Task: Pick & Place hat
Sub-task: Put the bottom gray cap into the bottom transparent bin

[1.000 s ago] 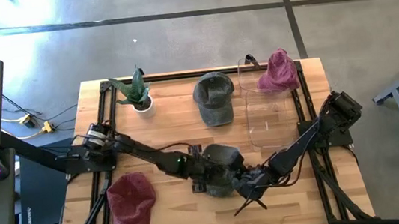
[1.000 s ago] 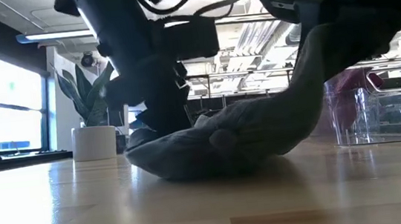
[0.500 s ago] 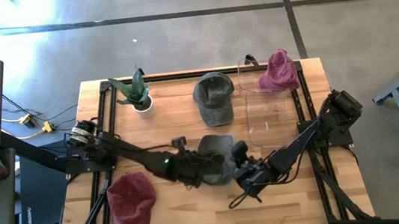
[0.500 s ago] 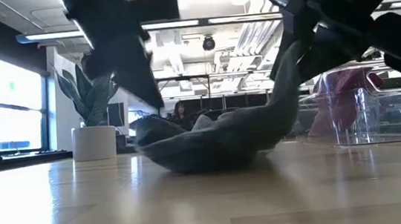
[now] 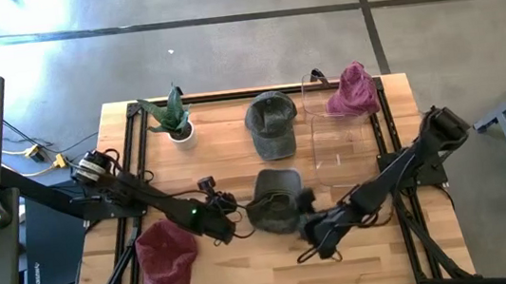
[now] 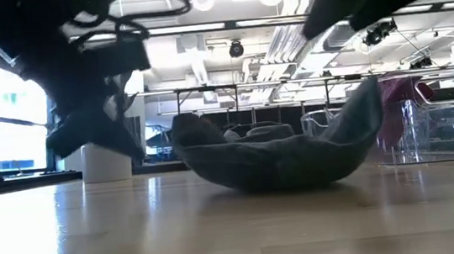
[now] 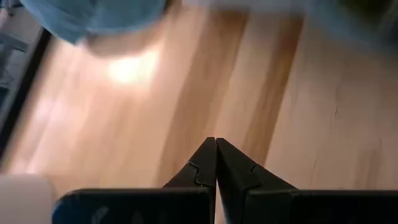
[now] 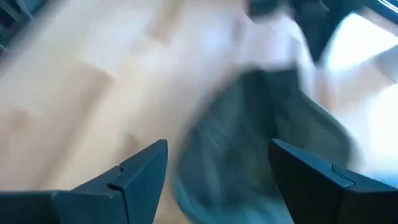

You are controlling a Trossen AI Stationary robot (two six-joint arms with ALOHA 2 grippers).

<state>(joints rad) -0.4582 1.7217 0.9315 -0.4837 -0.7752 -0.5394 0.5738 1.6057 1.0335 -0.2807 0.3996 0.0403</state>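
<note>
The dark grey hat is resting loosely on its rounded top [image 6: 278,175], so the robot's left gripper should press the hat to keep it still while the right gripper grabs the hat's raised end [image 6: 366,116].
The dark grey hat [image 5: 275,206] lies near the table's middle, free of both grippers. In the low view the hat [image 6: 281,159] rests on its crown with its hollow side up, one end raised toward the right. My right gripper [image 5: 320,239] is open just off the hat's near right edge; in its wrist view the hat [image 8: 261,137] shows blurred beyond the spread fingers of the gripper [image 8: 217,180]. My left gripper [image 5: 225,229] is shut, left of the hat, over bare wood [image 7: 216,155].
A second grey hat [image 5: 270,126] lies at the far middle and a maroon hat [image 5: 166,262] at the near left. A pink hat [image 5: 352,90] hangs over the far rim of a clear bin [image 5: 340,151] on the right. A potted plant [image 5: 172,118] stands at the far left.
My right gripper has opened and let go of the dark grey hat. My left gripper, still shut, has drawn back from the hat toward the table's left. The hat has stayed hollow side up and has settled on the table.
</note>
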